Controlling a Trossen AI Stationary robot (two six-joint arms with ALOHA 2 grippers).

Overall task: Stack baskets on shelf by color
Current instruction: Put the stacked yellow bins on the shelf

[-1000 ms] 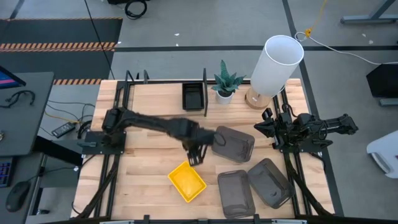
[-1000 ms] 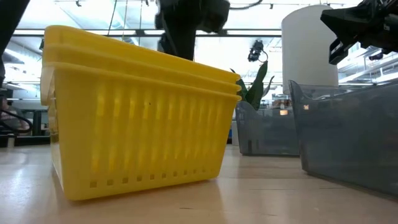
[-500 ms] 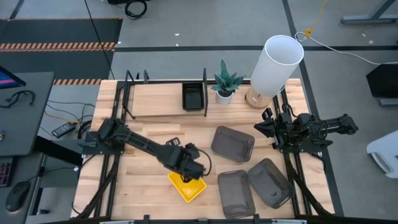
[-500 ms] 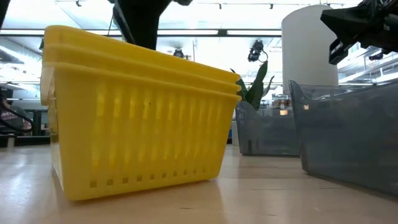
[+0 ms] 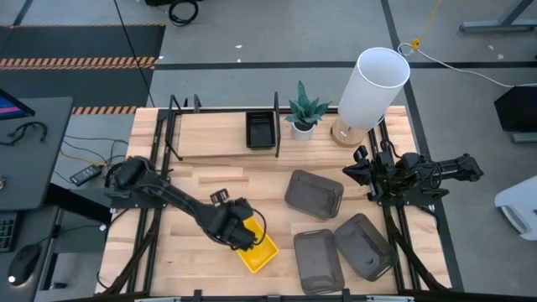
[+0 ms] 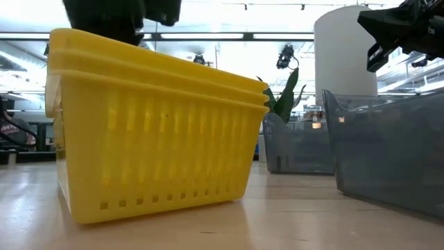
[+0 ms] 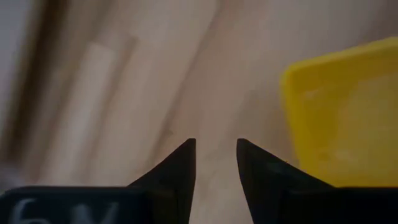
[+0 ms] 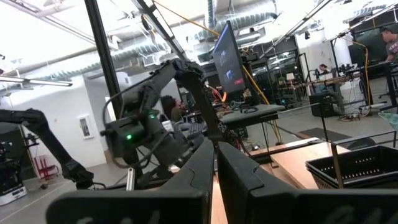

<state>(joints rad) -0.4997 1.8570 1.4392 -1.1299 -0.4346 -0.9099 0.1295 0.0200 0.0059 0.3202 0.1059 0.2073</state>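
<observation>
I should open my left gripper, put its fingers on either side of both nested rims [image 7: 292,115] and carry the stack to the shelf, because its fingers point at the wood [image 7: 217,163] beside the yellow stack.
The yellow baskets [image 5: 260,252] sit nested in one stack near the table's near edge, filling the low view [image 6: 152,132]. My left gripper [image 5: 238,234] hovers over the stack's left corner. In its wrist view its fingers [image 7: 216,146] are open a little, with bare wood between them and the yellow rim [image 7: 342,112] beside them. A black basket stack [image 5: 261,130] rests on the shelf [image 5: 214,134] at the far side. Three grey baskets [image 5: 315,193], [image 5: 319,258], [image 5: 363,245] lie on the table's right half. My right gripper [image 5: 351,174] waits shut at the right edge.
A white plant pot with a green plant [image 5: 303,113] and a tall white lamp [image 5: 372,88] stand at the far right, beside the shelf's end. Bare wood lies left of the yellow stack [image 5: 180,252]. A person shows far off in the right wrist view [image 8: 390,37].
My left gripper has swung from beside the far grey basket toward the table's near edge and to the left, and now stands over the yellow stack's left corner. The baskets have stayed where they were.
</observation>
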